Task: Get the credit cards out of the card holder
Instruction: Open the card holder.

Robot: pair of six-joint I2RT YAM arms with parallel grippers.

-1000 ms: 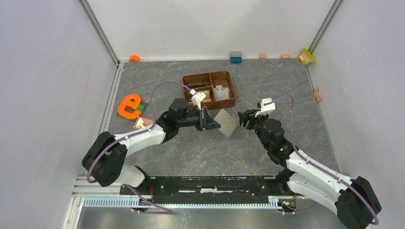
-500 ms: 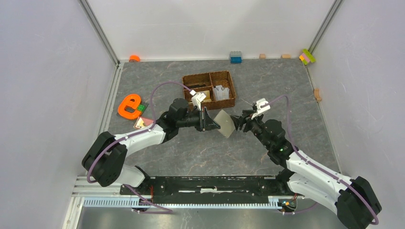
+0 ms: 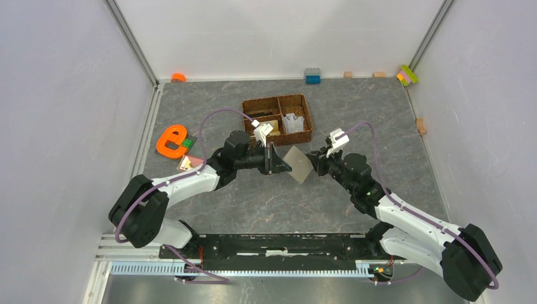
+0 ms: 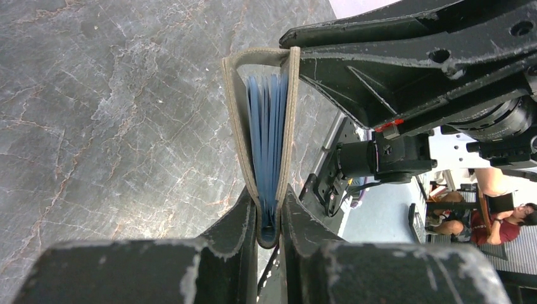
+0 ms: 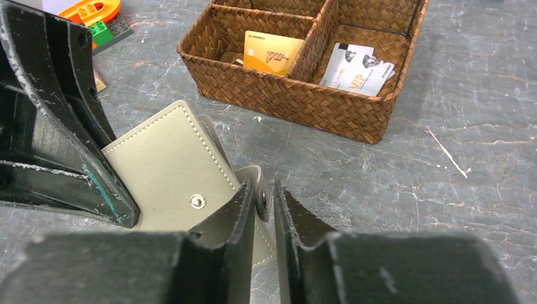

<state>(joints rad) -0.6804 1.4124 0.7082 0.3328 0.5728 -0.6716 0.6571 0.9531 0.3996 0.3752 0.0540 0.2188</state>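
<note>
The card holder's covers (image 4: 266, 206) are pinched together by my left gripper, so that gripper should open and reach into the card holder's open edge (image 4: 266, 120) while my right gripper keeps hold of the snap tab.
My left gripper (image 3: 278, 163) is shut on the fold of the grey-olive card holder (image 3: 297, 163) and holds it above the table. In the left wrist view (image 4: 269, 209) the holder (image 4: 233, 107) gapes slightly, showing blue inner leaves (image 4: 266, 126); I cannot tell whether cards are among them. My right gripper (image 3: 315, 161) is at the holder's right edge. In the right wrist view (image 5: 266, 196) its fingers stand narrowly apart around the snap tab (image 5: 252, 174), with a gap on the right side. An orange-tan card (image 5: 272, 54) and white cards (image 5: 356, 65) lie in the basket.
The brown woven divided basket (image 3: 309, 120) stands just behind the holder. An orange letter toy (image 3: 171, 140) and a small flat item (image 3: 190, 163) lie at the left. A blue block (image 3: 312, 76) and small blocks line the back wall.
My right gripper has moved left, from a gap away to the holder's right edge, with the tab now between its fingers. The left gripper and holder have stayed in place.
</note>
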